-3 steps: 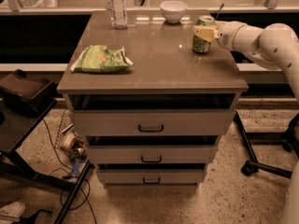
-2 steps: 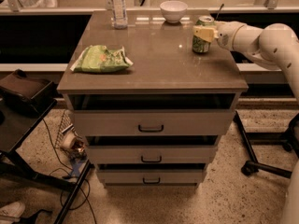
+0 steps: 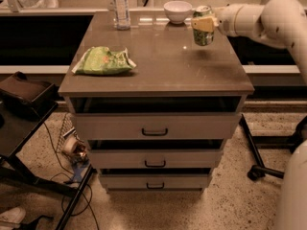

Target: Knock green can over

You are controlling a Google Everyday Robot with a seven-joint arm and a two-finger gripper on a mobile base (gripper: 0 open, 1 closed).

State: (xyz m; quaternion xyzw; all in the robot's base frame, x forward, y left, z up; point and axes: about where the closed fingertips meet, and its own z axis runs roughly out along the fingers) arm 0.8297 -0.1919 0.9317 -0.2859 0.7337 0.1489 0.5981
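Next, I bring the green can [image 3: 202, 35] back toward me, tip it and lay it on its side on the cabinet top [image 3: 213, 57], because the can hangs almost upright in my gripper.
The green can [image 3: 203, 36], with pale mottled print and a silver top, is at the back right of the brown cabinet top [image 3: 158, 68]. It stands nearly upright, leaning a little. Its base seems to hang slightly above the surface. My gripper [image 3: 205, 24] comes in from the right on a white arm [image 3: 259, 20]. A pale yellow finger [image 3: 201, 24] crosses the front of the can's upper half, so the gripper is shut on the can. The other finger is hidden behind the can.
A white bowl [image 3: 177, 11] sits just left of the can at the back. A clear plastic bottle [image 3: 121, 8] stands at the back left. A light-green snack bag [image 3: 103, 61] lies front left. Drawers [image 3: 154, 128] are below. A black stand [image 3: 24, 99] is at the left and a chair base [image 3: 261, 169] at the right.
The can and the gripper have moved up and slightly left in the view, and the can now looks raised off the surface. The bowl, bottle and bag have not moved.
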